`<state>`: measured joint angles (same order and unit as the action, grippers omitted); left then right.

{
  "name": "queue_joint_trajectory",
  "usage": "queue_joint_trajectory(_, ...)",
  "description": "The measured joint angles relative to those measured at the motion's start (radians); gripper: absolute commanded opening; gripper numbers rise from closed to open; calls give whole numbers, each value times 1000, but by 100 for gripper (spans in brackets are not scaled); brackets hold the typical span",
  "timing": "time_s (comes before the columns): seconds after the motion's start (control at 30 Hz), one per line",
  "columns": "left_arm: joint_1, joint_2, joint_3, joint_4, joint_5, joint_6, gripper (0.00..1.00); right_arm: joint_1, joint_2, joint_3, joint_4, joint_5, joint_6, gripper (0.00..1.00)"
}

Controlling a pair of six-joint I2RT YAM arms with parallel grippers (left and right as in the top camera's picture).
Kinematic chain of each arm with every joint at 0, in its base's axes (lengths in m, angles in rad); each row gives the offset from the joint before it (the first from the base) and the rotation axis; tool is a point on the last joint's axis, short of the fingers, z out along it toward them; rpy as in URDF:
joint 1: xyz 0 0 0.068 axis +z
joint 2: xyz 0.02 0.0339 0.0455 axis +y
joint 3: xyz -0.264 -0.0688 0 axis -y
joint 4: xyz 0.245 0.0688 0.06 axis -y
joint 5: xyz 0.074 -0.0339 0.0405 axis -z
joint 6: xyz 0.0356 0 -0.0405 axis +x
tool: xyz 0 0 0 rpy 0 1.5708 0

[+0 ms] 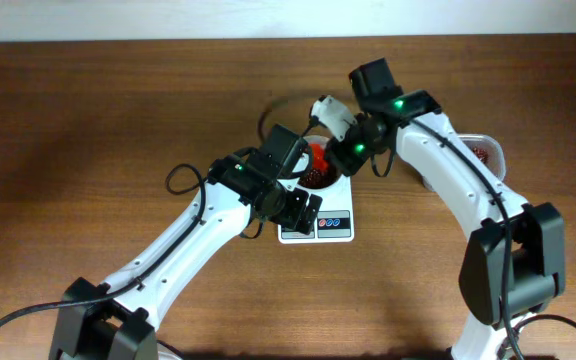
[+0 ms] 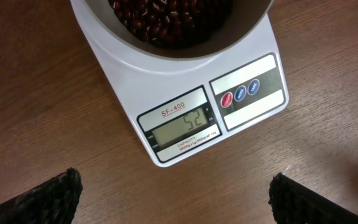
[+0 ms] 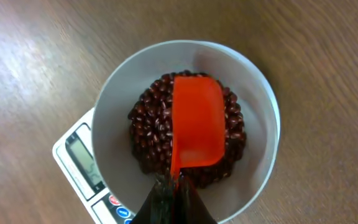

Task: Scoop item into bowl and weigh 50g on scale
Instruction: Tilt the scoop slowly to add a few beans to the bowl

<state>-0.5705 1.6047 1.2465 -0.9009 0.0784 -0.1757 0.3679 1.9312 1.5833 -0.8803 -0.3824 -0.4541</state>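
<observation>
The scale's display already shows a little over 50g, so the robot's right gripper should pull the orange scoop clear of the bowl and take it to the clear plastic tub.
The white bowl stands on the white scale and holds many dark red beans. The scale's grey display reads 52; its red and blue buttons sit to the right. My right gripper is shut on the handle of an orange scoop, which hangs empty over the beans in the bowl. My left gripper is open and empty, high over the front of the scale. From overhead, bowl and scoop show between the two arms.
A clear plastic tub with more beans sits at the right, behind the right arm. Brown wooden table lies all around. Both arms crowd the scale at the middle.
</observation>
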Motion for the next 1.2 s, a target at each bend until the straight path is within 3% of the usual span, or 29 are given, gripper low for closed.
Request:
queue_joint_trajectory(0.17,0,0,0,0,0,0,99,0,0,-11,6,-19,14,4)
queue_joint_trajectory(0.4,0,0,0,0,0,0,99,-24,0,-26,-122,-210,68,4)
queue_joint_trajectory(0.63,0,0,0,0,0,0,99,-137,0,-30,-43,-343,235,4)
queue_joint_trajectory(0.93,0,0,0,0,0,0,99,-195,0,-30,-34,-552,279,4)
queue_joint_trajectory(1.2,0,0,0,0,0,0,99,-208,-1,62,-136,-504,291,4)
